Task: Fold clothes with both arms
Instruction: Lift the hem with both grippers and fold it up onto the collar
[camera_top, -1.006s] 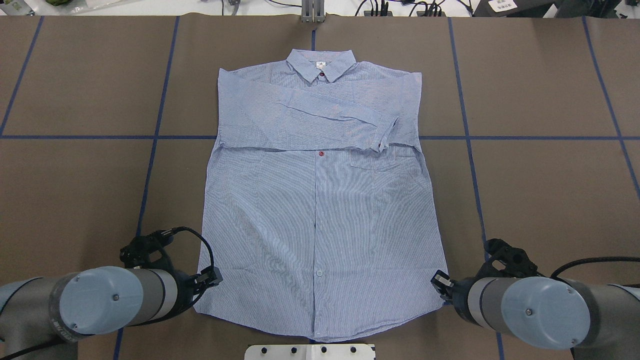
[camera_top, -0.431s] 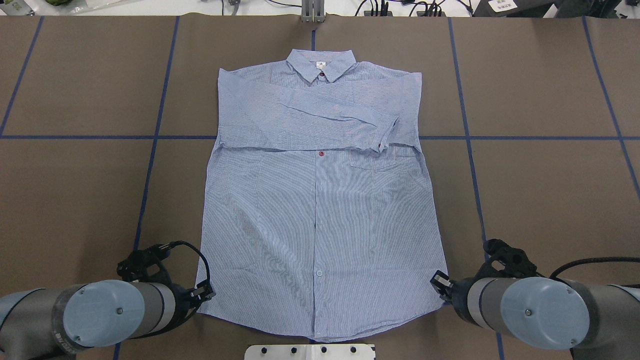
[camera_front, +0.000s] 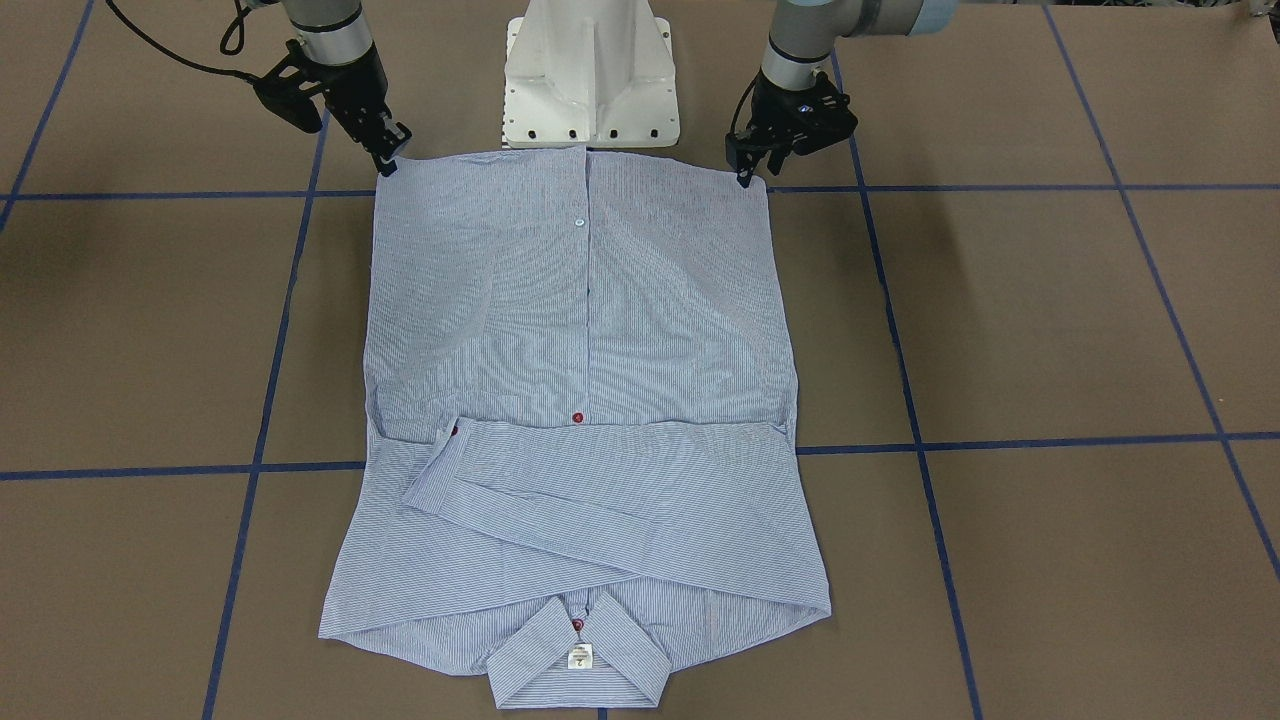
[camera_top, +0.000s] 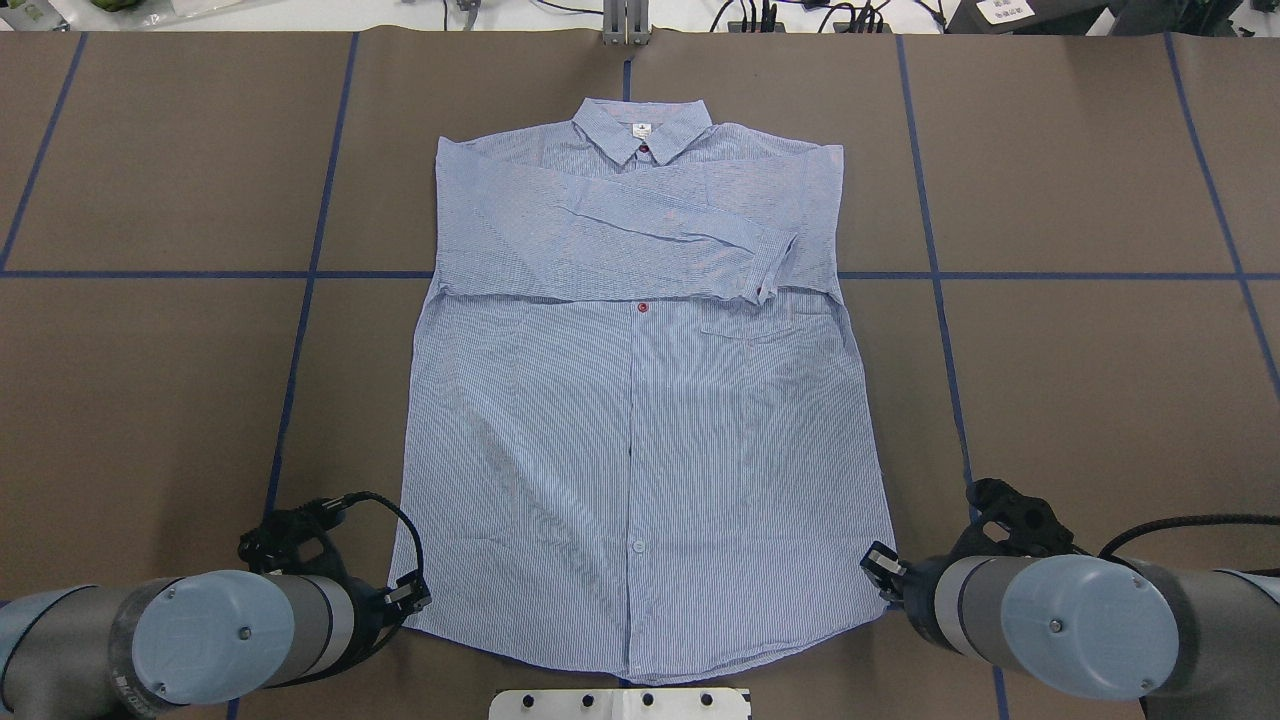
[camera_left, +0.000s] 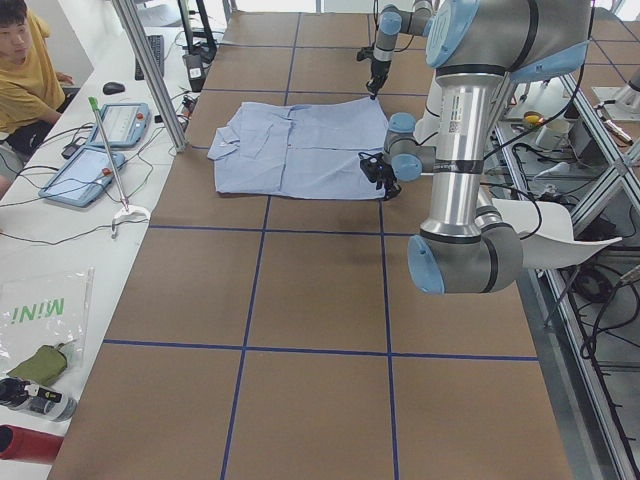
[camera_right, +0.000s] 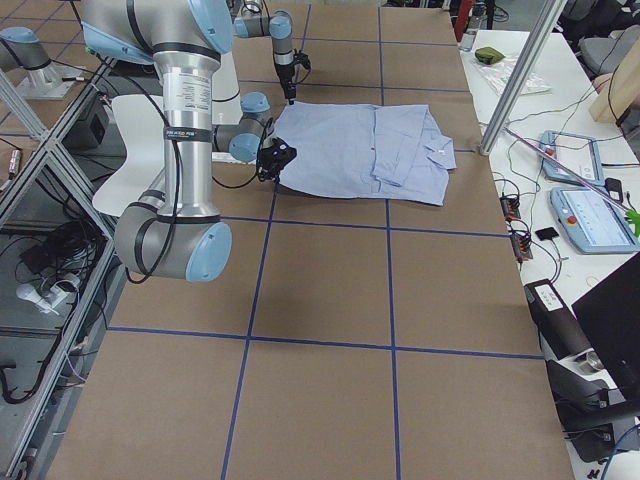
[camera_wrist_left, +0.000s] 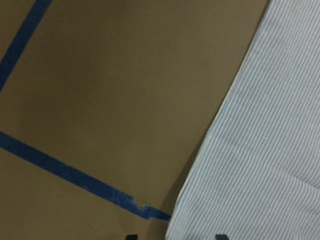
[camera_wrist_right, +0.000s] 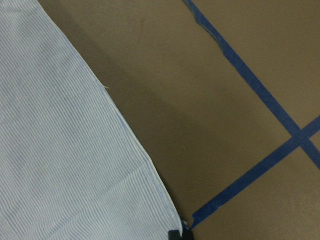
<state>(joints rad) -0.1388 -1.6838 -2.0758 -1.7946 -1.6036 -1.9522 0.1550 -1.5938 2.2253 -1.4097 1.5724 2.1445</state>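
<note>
The hem (camera_front: 492, 157) should fold over both sleeves when I carry it toward the collar, while the collar stays put, because its edge lies limp (camera_front: 672, 161).
The light blue striped shirt (camera_top: 640, 420) lies flat, front up, on the brown table, collar at the far side and both sleeves folded across the chest. My left gripper (camera_top: 410, 597) (camera_front: 745, 178) is at the hem's left corner. In the left wrist view its fingertips (camera_wrist_left: 131, 236) stand apart on either side of the shirt's edge (camera_wrist_left: 270, 150), so it is open. My right gripper (camera_top: 880, 566) (camera_front: 388, 160) is at the hem's right corner. The right wrist view shows its tips (camera_wrist_right: 173, 233) together on the shirt's corner (camera_wrist_right: 60, 150).
The white pedestal base (camera_front: 590, 70) stands just behind the hem. Blue tape lines (camera_top: 300, 330) cross the brown table cover. A person (camera_left: 25, 70) sits at a side bench with tablets (camera_left: 120, 125) beyond the collar end. A metal post (camera_left: 150, 70) rises there.
My left gripper has slid back along the shirt's left edge toward the hem corner. The right gripper and the shirt have not moved.
</note>
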